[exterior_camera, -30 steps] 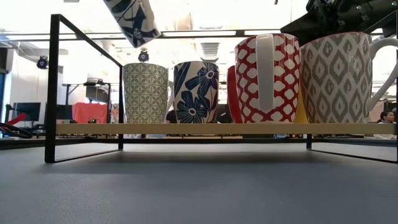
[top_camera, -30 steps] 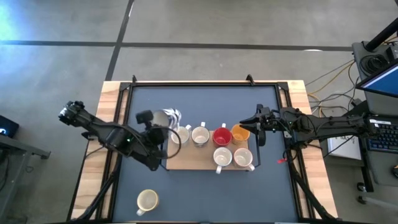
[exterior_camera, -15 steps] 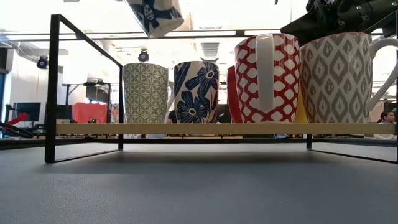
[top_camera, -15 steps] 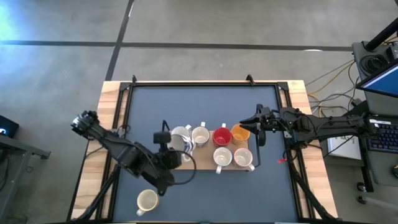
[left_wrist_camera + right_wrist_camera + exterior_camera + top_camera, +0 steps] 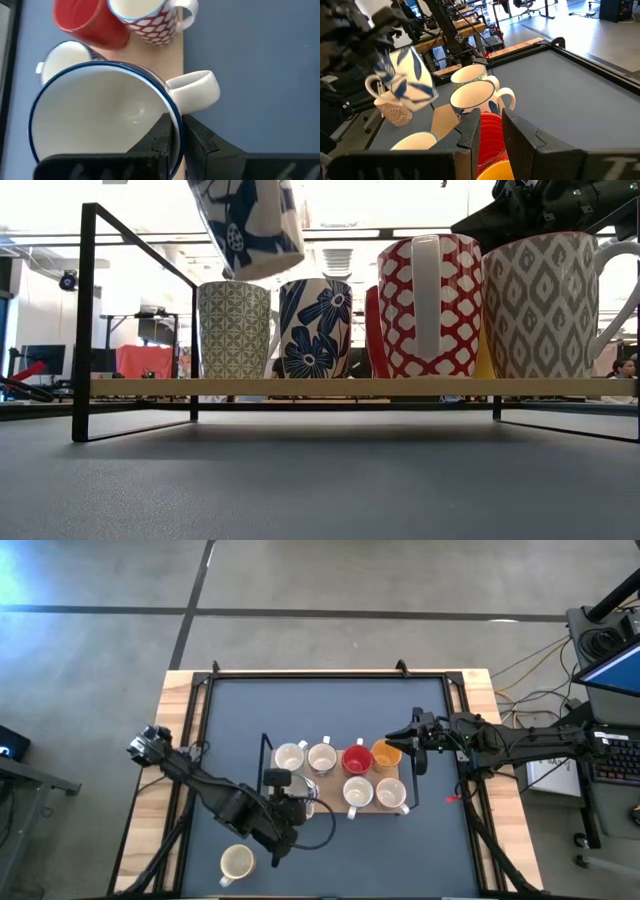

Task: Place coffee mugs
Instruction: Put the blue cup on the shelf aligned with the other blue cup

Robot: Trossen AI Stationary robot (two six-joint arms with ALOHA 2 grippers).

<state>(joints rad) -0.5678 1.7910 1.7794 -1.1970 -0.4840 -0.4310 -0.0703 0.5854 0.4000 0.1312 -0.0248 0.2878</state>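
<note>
The blue-flowered mug's handle (image 5: 196, 92) points off the rack with open board (image 5: 328, 788) beside the red-patterned mug, so my left gripper keeps going down until the mug stands there.
My left gripper (image 5: 296, 812) hangs over the table just near-side of the rack, shut on a white mug with a blue flower pattern (image 5: 248, 220), seen with its blue rim (image 5: 100, 115) in the left wrist view. Six mugs stand on the wooden board (image 5: 300, 802) of a black-framed rack: one red (image 5: 357, 758), one orange (image 5: 386, 753), four patterned (image 5: 358, 792) (image 5: 391, 795). A further cream mug (image 5: 237, 862) stands on the table near the near edge. My right gripper (image 5: 417, 747) waits open by the orange mug. My left gripper pinches the blue-flowered mug's rim (image 5: 172, 112), close beside the handle (image 5: 195, 90), with one finger inside the mug and one outside. The mug is lifted clear and hangs tilted above the height of the racked mugs (image 5: 313, 328).
The rack's black metal frame (image 5: 88, 320) rises around the board and its mugs. The table has raised wooden edges (image 5: 175, 700) on its left and right. Open dark mat lies on the far side of the rack (image 5: 330, 705) and near the right corner (image 5: 400, 860).
My left gripper has carried the blue-flowered mug from over the rack's left end toward the table's near edge and a little rightward. The mug has stayed lifted and tilted, and hangs slightly lower in the low view. The right arm has kept still.
</note>
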